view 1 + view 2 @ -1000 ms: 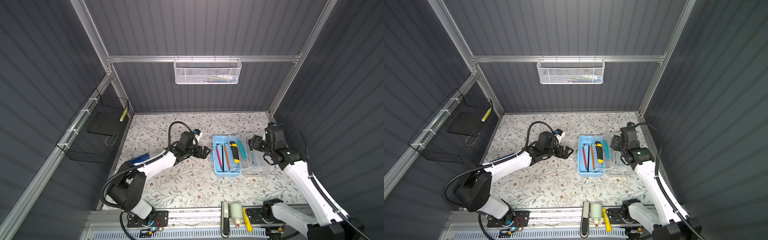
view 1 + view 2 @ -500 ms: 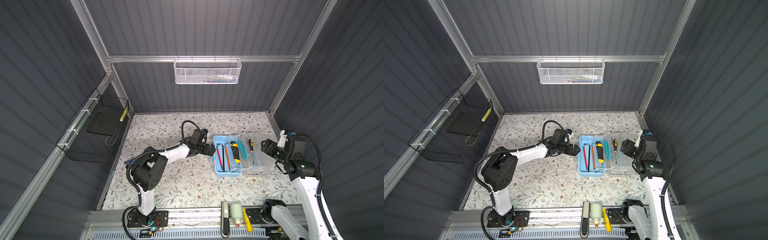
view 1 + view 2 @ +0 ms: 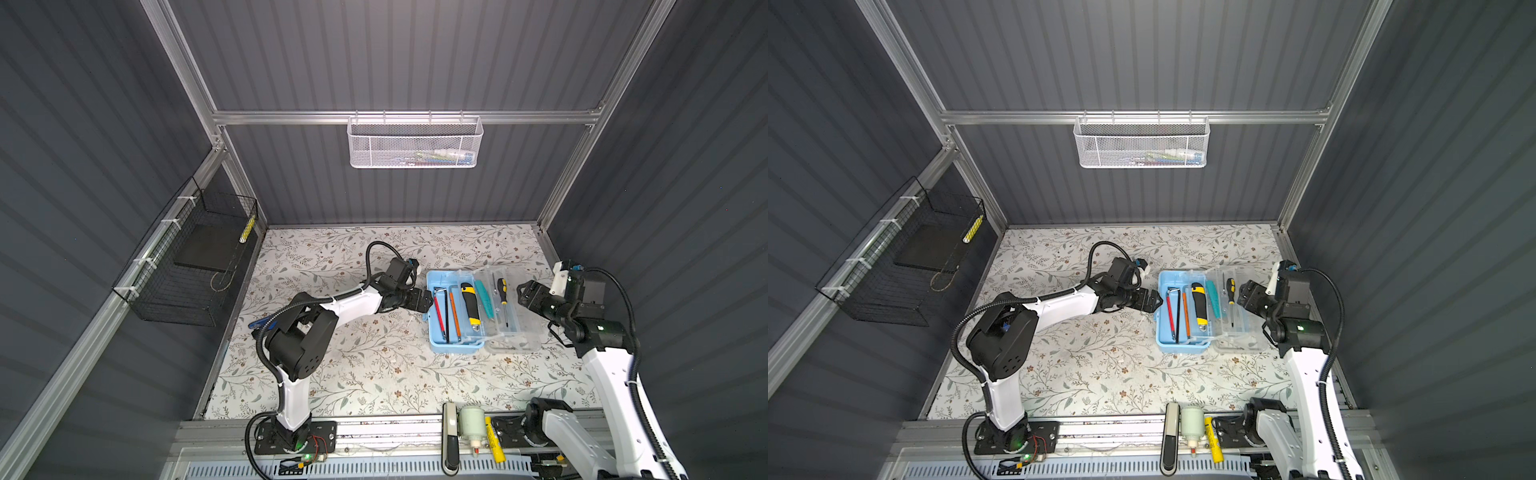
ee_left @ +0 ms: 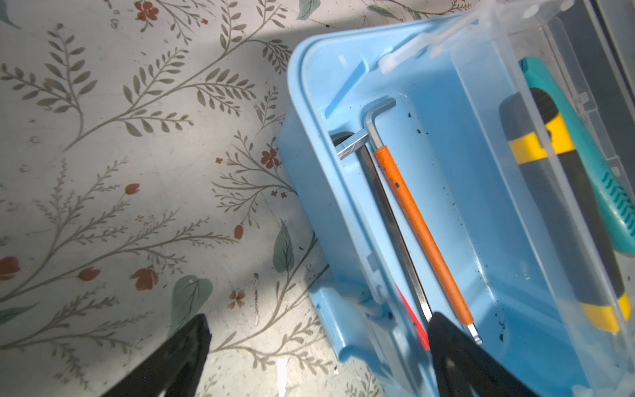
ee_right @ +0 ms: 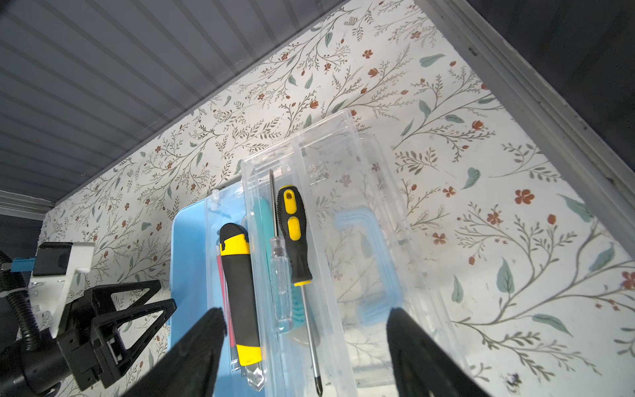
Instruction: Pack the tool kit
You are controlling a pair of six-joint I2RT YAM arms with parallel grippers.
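Note:
The open lid's far edge [image 3: 536, 334] cramps my right gripper, so before it folds the trays, my left gripper next pulls the case by its blue side [image 3: 429, 326] toward itself.
The tool kit [image 3: 453, 345] [image 3: 1179, 347] lies open on the floral mat, its see-through lid [image 3: 524, 330] [image 5: 371, 192] folded flat to the right. In the blue base lie hex keys, one orange [image 4: 419, 227], and a yellow-black knife [image 3: 469, 300] [image 5: 237, 275]. A black-yellow screwdriver [image 3: 502, 286] [image 5: 293, 233] and a clear-handled one rest on the clear plastic. My left gripper [image 3: 423, 300] [image 4: 318, 343] is open and straddles the case's left wall [image 4: 319, 192]. My right gripper [image 3: 527, 294] [image 5: 304, 323] hangs open and empty just right of the lid.
A white mesh basket [image 3: 413, 143] hangs on the back wall and a black wire basket [image 3: 195, 266] on the left wall. A blue object [image 3: 255, 324] lies under the left arm. A white bottle [image 3: 471, 422] and a yellow marker [image 3: 496, 441] lie on the front rail.
My right gripper has drawn back to the right off the lid, leaving the black-yellow screwdriver lying there, and has opened a little. My left gripper has slid right to the case's left wall.

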